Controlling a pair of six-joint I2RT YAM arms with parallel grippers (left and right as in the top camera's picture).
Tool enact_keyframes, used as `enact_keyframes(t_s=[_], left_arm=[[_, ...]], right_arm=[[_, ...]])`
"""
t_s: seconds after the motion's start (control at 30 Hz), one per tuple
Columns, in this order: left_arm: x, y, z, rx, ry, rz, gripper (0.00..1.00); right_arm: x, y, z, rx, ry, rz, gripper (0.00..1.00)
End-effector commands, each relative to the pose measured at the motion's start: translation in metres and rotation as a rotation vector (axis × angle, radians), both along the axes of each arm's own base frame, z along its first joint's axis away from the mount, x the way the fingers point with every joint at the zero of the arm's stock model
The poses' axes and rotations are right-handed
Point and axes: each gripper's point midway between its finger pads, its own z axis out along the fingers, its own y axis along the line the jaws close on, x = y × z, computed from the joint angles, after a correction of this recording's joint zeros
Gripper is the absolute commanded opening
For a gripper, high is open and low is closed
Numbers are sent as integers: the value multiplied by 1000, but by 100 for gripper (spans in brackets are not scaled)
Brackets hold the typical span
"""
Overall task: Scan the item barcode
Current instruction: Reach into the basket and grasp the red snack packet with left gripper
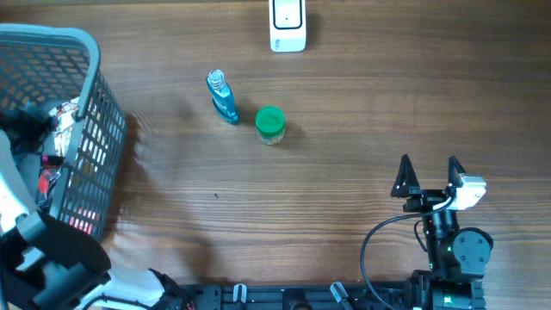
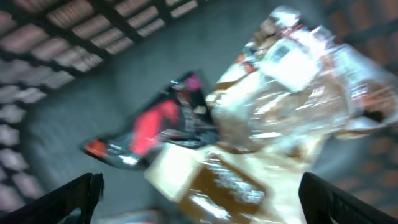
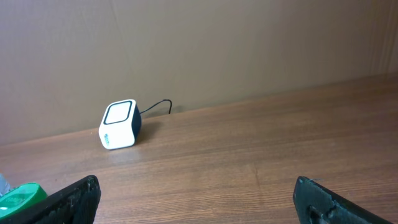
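Observation:
The black and red packet is sticking out of the pile over the open basket's bottom [image 2: 67,134], so the left gripper carries on going down until its fingers close on the packet [image 2: 149,129].
My left gripper [image 2: 199,208] is open inside the grey mesh basket [image 1: 82,52]. It hangs over a pile of packaged items, and the view is blurred. Under it lie a clear-wrapped pack with a white label [image 2: 292,68], a black and red packet [image 2: 152,127] and a tan and brown packet [image 2: 217,180]. Nothing is between its fingers. The white barcode scanner [image 1: 287,26] stands at the table's far edge, and the right wrist view shows the scanner [image 3: 118,126] too. My right gripper [image 1: 429,176] is open near the front right, above bare wood.
A small blue bottle [image 1: 223,96] and a green-lidded jar [image 1: 270,125] stand mid-table, between the basket and the scanner. The jar's green lid [image 3: 22,196] shows at the lower left of the right wrist view. The scanner's cable runs off behind it.

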Motion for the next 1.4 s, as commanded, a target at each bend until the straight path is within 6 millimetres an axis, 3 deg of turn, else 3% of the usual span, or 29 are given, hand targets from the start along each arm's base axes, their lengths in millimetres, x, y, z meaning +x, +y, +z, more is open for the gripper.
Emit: enact_keyframes(t_s=[0.0,0.1,0.23,0.47,0.63,0.77,0.8,0.83,0.93,1.0,1.17,1.37], left_arm=[[-15,20,8,157,193,-243,100],[-26,30,5,212,343,-379,100],[-25,42,-7,233,423,-434,100],[-27,35,-82,159,601,-559,100],[-55,28,-113,163,727,-586,100],[-63,28,-121,167,769,-618,79],[-62,30,-119,182,770,-610,61],[-61,31,-119,189,769,-607,54],[-57,34,-118,207,754,-600,45],[-54,36,-118,218,746,-594,31],[-54,36,-118,219,745,-594,6],[-53,36,-114,230,729,-570,4]], right_arm=[[0,3,2,-6,-9,14,100],[0,3,2,-6,-9,15,100],[0,3,2,-6,-9,14,100],[0,3,2,-6,-9,14,100],[0,3,2,-6,-9,15,100],[0,3,2,-6,-9,14,100],[0,3,2,-6,-9,15,100],[0,3,2,-6,-9,14,100],[0,3,2,-6,-9,15,100],[0,3,2,-6,-9,14,100],[0,3,2,-6,-9,15,100],[0,3,2,-6,-8,14,100]])
